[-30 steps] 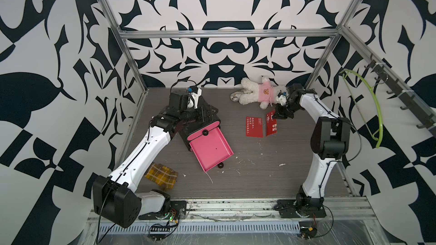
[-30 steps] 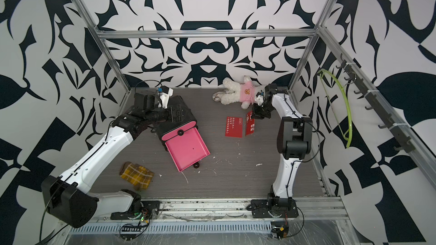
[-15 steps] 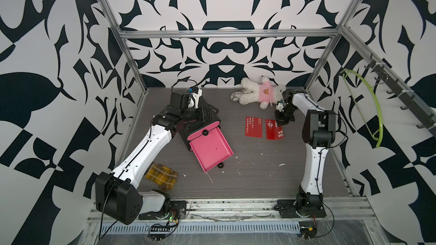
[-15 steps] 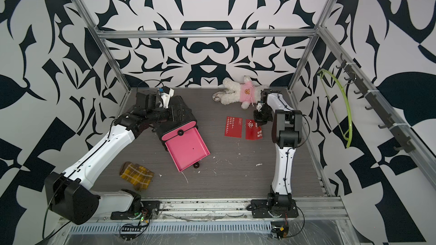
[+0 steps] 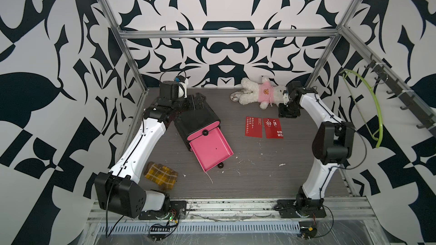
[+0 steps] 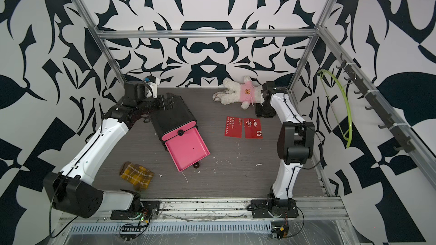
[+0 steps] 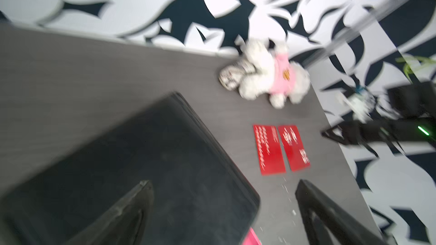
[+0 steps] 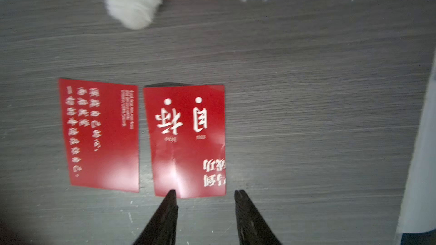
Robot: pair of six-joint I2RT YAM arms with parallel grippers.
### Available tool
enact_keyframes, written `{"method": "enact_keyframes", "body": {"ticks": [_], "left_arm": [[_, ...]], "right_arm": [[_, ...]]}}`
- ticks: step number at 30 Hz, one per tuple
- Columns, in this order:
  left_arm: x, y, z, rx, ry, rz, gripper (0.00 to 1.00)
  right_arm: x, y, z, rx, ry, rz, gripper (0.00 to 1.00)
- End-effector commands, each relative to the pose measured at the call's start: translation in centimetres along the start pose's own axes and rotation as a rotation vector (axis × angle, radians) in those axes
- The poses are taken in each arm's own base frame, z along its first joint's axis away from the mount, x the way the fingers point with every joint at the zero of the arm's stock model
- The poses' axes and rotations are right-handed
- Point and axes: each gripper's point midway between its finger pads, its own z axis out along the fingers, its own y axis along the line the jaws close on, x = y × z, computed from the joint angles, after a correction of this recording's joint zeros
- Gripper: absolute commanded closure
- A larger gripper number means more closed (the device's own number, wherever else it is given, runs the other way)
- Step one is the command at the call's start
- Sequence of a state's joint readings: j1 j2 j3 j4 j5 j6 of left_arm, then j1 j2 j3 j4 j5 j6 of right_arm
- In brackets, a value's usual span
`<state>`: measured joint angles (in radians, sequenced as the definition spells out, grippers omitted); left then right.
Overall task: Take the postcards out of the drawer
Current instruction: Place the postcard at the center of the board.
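Note:
The robot's left gripper should hold the cabinet's back end while the right gripper pushes the drawer shut, because the cabinet stands free with its pink drawer pulled out.
Two red postcards with white characters lie flat side by side on the grey table, one to the left of the other, also close up. My right gripper hovers open over the near edge of the right-hand postcard, holding nothing; in a top view it sits just behind the cards. The pink drawer is pulled out of its black cabinet and its floor looks bare. My left gripper is wide open above the cabinet's back end.
A white teddy bear in a pink shirt lies at the back, right behind the right gripper. A yellow plaid cloth lies at the front left. A green hanger hangs on the right wall rail.
My right gripper has opened and let go of the right-hand red postcard, which was tilted up and now lies flat beside the other. The left arm has moved back and to the left.

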<state>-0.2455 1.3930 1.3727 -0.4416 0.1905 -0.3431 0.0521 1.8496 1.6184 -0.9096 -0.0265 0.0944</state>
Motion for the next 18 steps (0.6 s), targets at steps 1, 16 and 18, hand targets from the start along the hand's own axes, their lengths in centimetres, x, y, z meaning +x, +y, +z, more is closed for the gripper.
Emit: {"method": "enact_keyframes", "body": {"ticks": [1,16,18], "left_arm": [[0.0,3.7,1.2,-0.081,0.043,-0.001,0.01],[2.0,8.4,6.9,0.001,0.201,-0.057,0.01],[2.6,8.5,7.4,0.016,0.234,-0.079,0.03]], "right_arm": [[1.4,5.6,-2.6,-0.040,-0.095,-0.084,0.57],[15.6,20.2,-4.2,-0.369,-0.185,-0.259,1.00],[17.3,21.5,-3.8,-0.387,-0.179,-0.281,1.00]]}}
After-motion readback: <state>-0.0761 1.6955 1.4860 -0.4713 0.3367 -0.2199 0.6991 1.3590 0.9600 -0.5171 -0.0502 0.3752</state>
